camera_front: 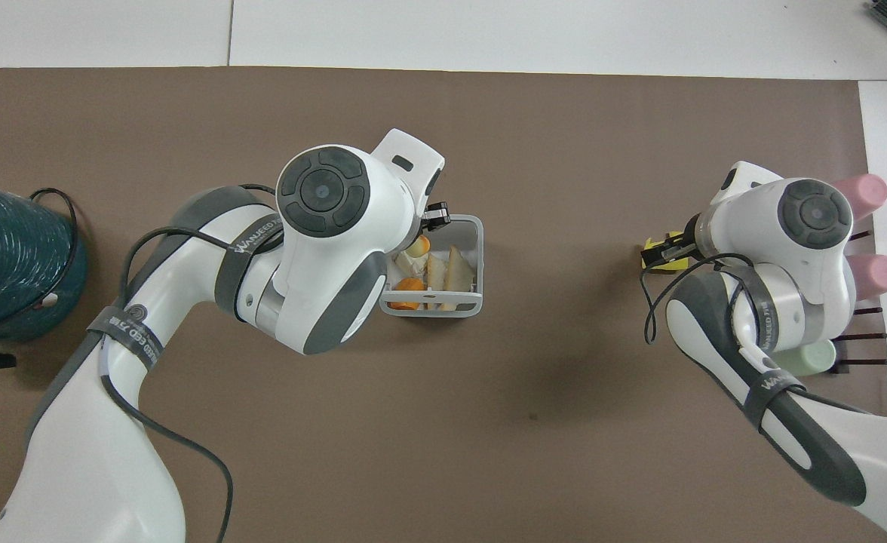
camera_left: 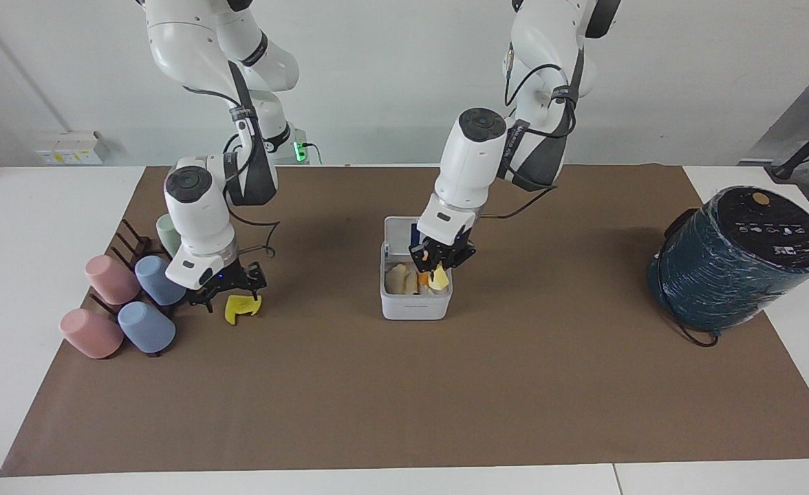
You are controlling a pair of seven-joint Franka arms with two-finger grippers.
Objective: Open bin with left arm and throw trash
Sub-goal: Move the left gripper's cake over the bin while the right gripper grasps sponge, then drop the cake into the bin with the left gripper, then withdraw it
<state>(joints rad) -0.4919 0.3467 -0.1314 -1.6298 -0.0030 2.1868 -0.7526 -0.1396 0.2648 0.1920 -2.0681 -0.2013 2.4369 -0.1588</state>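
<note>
My left gripper is in the way of the bin's opening (camera_left: pixel 402 262). It should let go of the yellow block and move back before my right gripper brings the yellow sponge (camera_left: pixel 240 308) over.
The white bin (camera_left: pixel 415 307) stands mid-mat with its lid (camera_left: pixel 396 232) upright; it also shows in the overhead view (camera_front: pixel 432 308). Pale bread pieces (camera_front: pixel 443 268) and an orange piece (camera_front: pixel 411 284) lie inside. My left gripper (camera_left: pixel 439 264) is over the bin's opening, shut on the yellow block with the orange spot (camera_left: pixel 439 278); the block also shows in the overhead view (camera_front: pixel 419 245). My right gripper (camera_left: pixel 230 289) is open, low over the mat at the curled yellow scrap (camera_left: pixel 241 306), which the arm partly hides in the overhead view (camera_front: pixel 658 260).
Pastel cups (camera_left: pixel 129 295) lie on a dark rack at the right arm's end, close beside the right gripper. A big dark teal cylinder (camera_left: pixel 738 258) with a cable stands at the left arm's end. A brown mat (camera_left: pixel 404 399) covers the table.
</note>
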